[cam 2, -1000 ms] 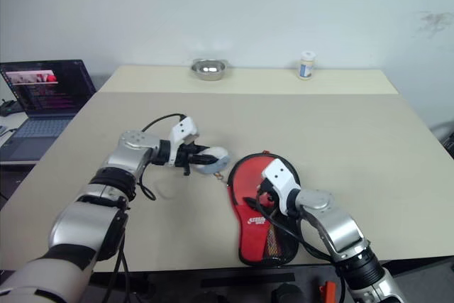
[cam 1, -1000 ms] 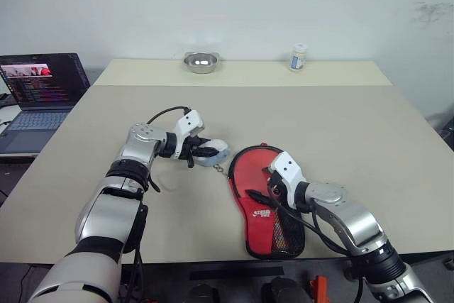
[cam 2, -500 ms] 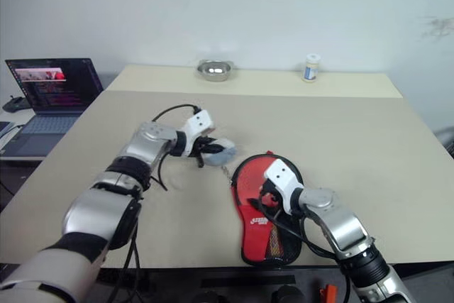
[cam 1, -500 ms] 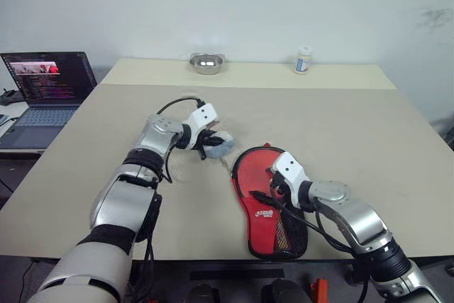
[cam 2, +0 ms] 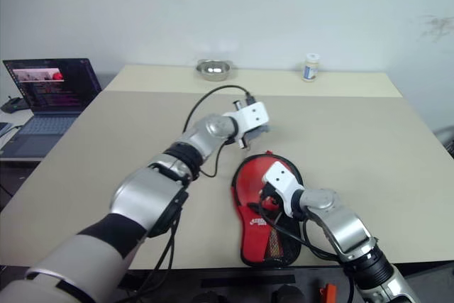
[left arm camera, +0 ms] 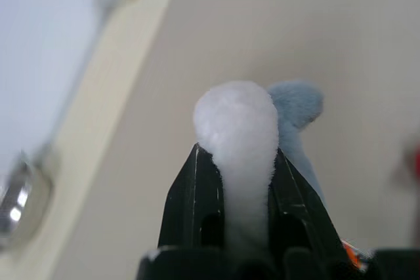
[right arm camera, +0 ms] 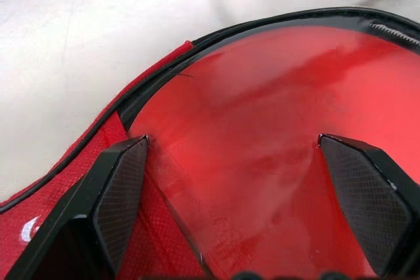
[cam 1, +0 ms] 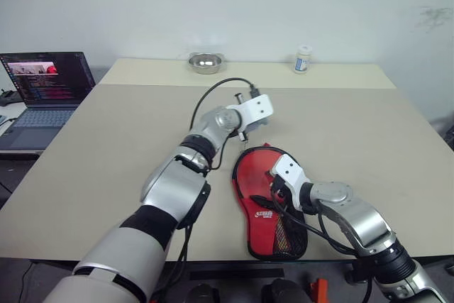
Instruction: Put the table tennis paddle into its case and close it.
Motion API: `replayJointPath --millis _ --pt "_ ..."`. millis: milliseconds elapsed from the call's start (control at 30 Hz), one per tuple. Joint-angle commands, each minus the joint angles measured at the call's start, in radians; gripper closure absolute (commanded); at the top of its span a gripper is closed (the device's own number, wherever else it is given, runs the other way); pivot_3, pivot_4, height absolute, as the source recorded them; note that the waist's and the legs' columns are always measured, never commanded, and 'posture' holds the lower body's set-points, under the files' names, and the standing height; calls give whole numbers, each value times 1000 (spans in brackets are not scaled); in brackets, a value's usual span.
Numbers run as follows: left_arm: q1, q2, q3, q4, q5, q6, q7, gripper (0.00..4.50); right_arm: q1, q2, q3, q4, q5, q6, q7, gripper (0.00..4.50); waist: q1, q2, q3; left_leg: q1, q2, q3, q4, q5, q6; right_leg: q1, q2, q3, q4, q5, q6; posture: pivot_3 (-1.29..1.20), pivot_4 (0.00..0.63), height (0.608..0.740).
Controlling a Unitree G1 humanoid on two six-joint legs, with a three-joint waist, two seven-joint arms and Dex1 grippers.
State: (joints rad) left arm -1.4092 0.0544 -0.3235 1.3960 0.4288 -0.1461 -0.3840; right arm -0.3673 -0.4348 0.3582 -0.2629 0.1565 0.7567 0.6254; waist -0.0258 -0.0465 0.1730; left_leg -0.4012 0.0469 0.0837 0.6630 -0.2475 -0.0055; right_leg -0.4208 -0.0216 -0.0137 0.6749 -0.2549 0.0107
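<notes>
My left gripper keeps going across and lets go of the fluffy charm [left arm camera: 236, 122] beyond the case's round end. It has the charm firmly between its fingers, and there is clear table [cam 1: 305, 127] there.
The case [cam 1: 266, 228] lies flat on the table near the front edge, red side up, with a white logo and a black mesh pocket. My right gripper [right arm camera: 233, 141] rests open on its round end, one finger to each side. Between those fingers shows a smooth glossy red face [right arm camera: 262, 96], apparently the table tennis paddle, ringed by black zipper edging; its handle is hidden. My left gripper [left arm camera: 237, 154] hangs just beyond the case's round end. It is shut on a fluffy white and pale blue charm [left arm camera: 236, 116].
An open laptop [cam 1: 46, 79] stands off the table's left side. A metal bowl [cam 1: 204, 63] and a small white bottle [cam 1: 303, 59] sit at the far edge. The tan table [cam 1: 340, 125] spreads bare to the right. A black cable loops over my left wrist.
My left gripper has swung right and away with the fluffy charm, from left of the case to beyond its round end, rolling its wrist. The right gripper has stayed on the case.
</notes>
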Motion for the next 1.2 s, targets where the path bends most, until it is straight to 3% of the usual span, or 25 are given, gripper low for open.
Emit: replayJointPath --millis 33,333,567,933,1200 --pt "-77 -73 -8 -23 28 -50 71 4214 76 -17 96 55 -21 87 16 0 0 0 0 0 0 0 0 0 0 0 0 0 0 0 0 0 150 740" --pt "-95 -295 -1 -27 29 -120 12 4214 87 7 109 26 -27 120 -5 0 -4 2 -1 1 0 0 -1 0 0 0 0 1 -1 0 0 0 150 740" --pt "-59 -339 15 -31 0 -121 -134 4214 76 11 100 33 -33 121 -8 0 -4 3 -2 1 0 0 -1 0 0 0 1 0 -1 0 0 0 150 740" --pt "-33 -297 53 -36 -45 -95 -222 194 42 23 101 71 -41 100 -4 0 -7 3 -3 2 0 -1 -1 0 0 0 2 0 0 0 0 0 150 740" --pt "-58 -162 201 -67 -190 -77 -288 55 19 45 42 57 -30 101 -35 0 -10 3 -3 3 0 -1 -1 0 0 0 2 1 2 0 0 0 150 740"
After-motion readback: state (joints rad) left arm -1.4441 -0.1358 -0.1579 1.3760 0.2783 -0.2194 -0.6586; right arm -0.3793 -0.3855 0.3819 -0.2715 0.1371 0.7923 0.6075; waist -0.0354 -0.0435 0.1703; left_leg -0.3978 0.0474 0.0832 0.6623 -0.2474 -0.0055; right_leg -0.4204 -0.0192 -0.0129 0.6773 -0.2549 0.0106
